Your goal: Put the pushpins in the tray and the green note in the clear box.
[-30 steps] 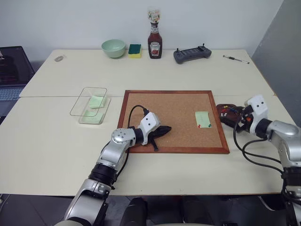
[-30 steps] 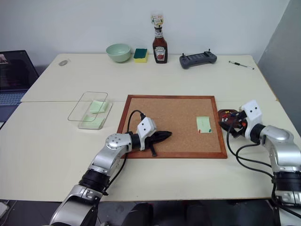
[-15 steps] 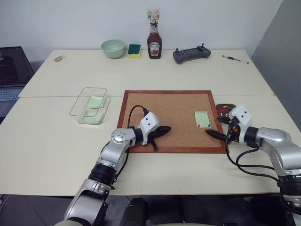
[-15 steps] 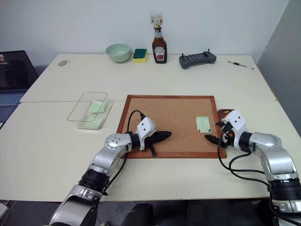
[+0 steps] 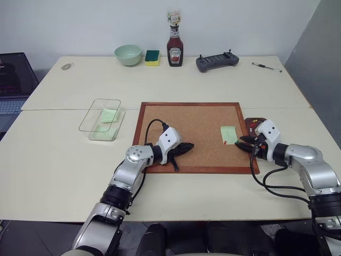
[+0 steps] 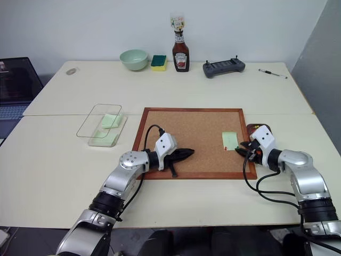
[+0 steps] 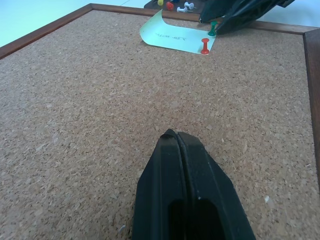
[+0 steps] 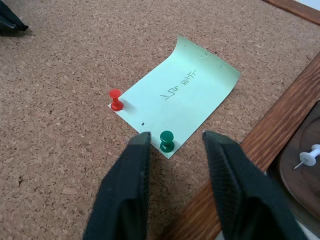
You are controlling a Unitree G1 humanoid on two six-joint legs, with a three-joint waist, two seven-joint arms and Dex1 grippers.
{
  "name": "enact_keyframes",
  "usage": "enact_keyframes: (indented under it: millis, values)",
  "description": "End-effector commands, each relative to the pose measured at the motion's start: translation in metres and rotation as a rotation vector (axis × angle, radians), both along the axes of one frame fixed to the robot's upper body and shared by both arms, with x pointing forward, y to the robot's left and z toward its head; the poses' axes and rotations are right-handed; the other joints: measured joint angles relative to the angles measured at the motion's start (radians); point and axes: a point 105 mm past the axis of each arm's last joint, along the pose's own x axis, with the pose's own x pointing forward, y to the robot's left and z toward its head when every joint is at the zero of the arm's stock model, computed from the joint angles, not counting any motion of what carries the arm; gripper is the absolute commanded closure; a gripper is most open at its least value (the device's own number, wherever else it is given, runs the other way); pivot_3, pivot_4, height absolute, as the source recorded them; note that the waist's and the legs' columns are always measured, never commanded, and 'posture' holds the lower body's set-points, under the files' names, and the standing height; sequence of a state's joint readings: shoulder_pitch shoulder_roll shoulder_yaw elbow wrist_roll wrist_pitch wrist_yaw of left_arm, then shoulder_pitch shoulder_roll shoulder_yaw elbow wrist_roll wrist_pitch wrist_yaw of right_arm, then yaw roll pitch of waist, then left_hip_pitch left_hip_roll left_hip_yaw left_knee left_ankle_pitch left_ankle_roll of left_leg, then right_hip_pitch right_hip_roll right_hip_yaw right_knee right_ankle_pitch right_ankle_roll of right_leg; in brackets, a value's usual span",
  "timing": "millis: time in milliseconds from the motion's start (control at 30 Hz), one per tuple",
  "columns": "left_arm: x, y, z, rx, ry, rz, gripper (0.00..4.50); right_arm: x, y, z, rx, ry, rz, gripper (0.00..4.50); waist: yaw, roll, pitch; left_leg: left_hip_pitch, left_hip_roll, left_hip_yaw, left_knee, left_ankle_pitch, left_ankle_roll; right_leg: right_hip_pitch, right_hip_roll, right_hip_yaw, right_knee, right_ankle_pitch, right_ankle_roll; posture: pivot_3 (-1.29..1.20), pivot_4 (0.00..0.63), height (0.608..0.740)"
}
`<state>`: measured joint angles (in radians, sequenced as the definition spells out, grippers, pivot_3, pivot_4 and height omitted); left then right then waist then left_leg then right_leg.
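Note:
The green note (image 5: 229,134) will stay up on the corkboard when the robot pulls out the green pushpin, because the red pushpin (image 8: 116,100) is holding the note's other corner.
The green note (image 8: 185,97) lies on the corkboard (image 5: 192,125) near its right edge, pinned by a red pushpin (image 8: 116,99) and a green pushpin (image 8: 166,140). My right gripper (image 8: 175,136) is open, its fingers standing on either side of the green pushpin without touching it. Just right of the board sits the dark tray (image 5: 254,124), partly behind my right hand, with a white pushpin (image 8: 307,157) and other coloured ones in it. My left gripper (image 5: 186,146) rests shut on the board's left half. The clear box (image 5: 101,118) stands left of the board with pale green slips inside.
Along the table's far edge stand a pale green bowl (image 5: 128,54), a green-and-yellow sponge (image 5: 152,57), a ketchup bottle (image 5: 175,47), a dark controller (image 5: 217,62) and a pen (image 5: 267,66). A laptop (image 5: 10,80) sits at far left.
My right gripper has swung from over the tray leftward and down to the note's corner, and its jaws have narrowed around the green pushpin. The left arm has stayed still.

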<state>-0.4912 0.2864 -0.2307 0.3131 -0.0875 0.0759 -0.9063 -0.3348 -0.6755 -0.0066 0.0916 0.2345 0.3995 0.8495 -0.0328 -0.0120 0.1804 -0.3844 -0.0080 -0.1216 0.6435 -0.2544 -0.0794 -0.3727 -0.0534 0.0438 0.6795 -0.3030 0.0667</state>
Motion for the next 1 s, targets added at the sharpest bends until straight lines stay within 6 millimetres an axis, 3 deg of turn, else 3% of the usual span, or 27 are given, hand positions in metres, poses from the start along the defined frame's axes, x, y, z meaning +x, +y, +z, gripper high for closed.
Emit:
enact_keyframes:
  millis: [33, 133, 567, 867, 1000]
  values:
    - [-0.005, -0.003, -0.01, 0.025, 0.022, -0.019, 4.5, 0.002, 0.004, 0.014, 0.0, -0.055, 0.027, 3.84, 0.0, 0.0, 0.0, 0.0, 0.0, 0.0, 0.0, 0.0, 0.0, 0.0, 0.0, 0.0, 0.0, 0.0, 0.0, 0.0, 0.15, 0.74]
    - [-0.005, -0.003, -0.01, 0.026, 0.022, -0.019, 4.5, 0.002, 0.005, 0.017, 0.01, -0.059, 0.032, 4.41, 0.0, 0.0, 0.0, 0.0, 0.0, 0.0, 0.0, 0.0, 0.0, 0.0, 0.0, 0.0, 0.0, 0.0, 0.0, 0.0, 0.15, 0.74]
    - [-0.006, 0.0, -0.013, 0.039, 0.026, -0.018, 4.5, 0.002, 0.003, 0.044, 0.103, -0.146, 0.008, 4.41, 0.0, 0.0, 0.0, 0.0, 0.0, 0.0, 0.0, 0.0, 0.0, 0.0, 0.0, 0.0, 0.0, 0.0, 0.0, 0.0, 0.15, 0.74]
    - [-0.007, 0.0, -0.014, 0.043, 0.028, -0.021, 4.5, 0.0, 0.006, 0.052, 0.121, -0.155, 0.011, 4.41, -0.001, 0.0, 0.0, 0.0, 0.0, 0.0, 0.0, 0.0, 0.0, 0.0, 0.0, 0.0, 0.0, 0.0, 0.0, 0.0, 0.15, 0.74]
    - [-0.007, 0.0, -0.015, 0.044, 0.028, -0.023, 4.5, 0.001, -0.004, 0.051, 0.122, -0.163, -0.035, 4.41, -0.001, 0.0, 0.0, 0.0, 0.0, 0.0, 0.0, 0.0, 0.0, 0.0, 0.0, 0.0, 0.0, 0.0, 0.0, 0.0, 0.15, 0.74]
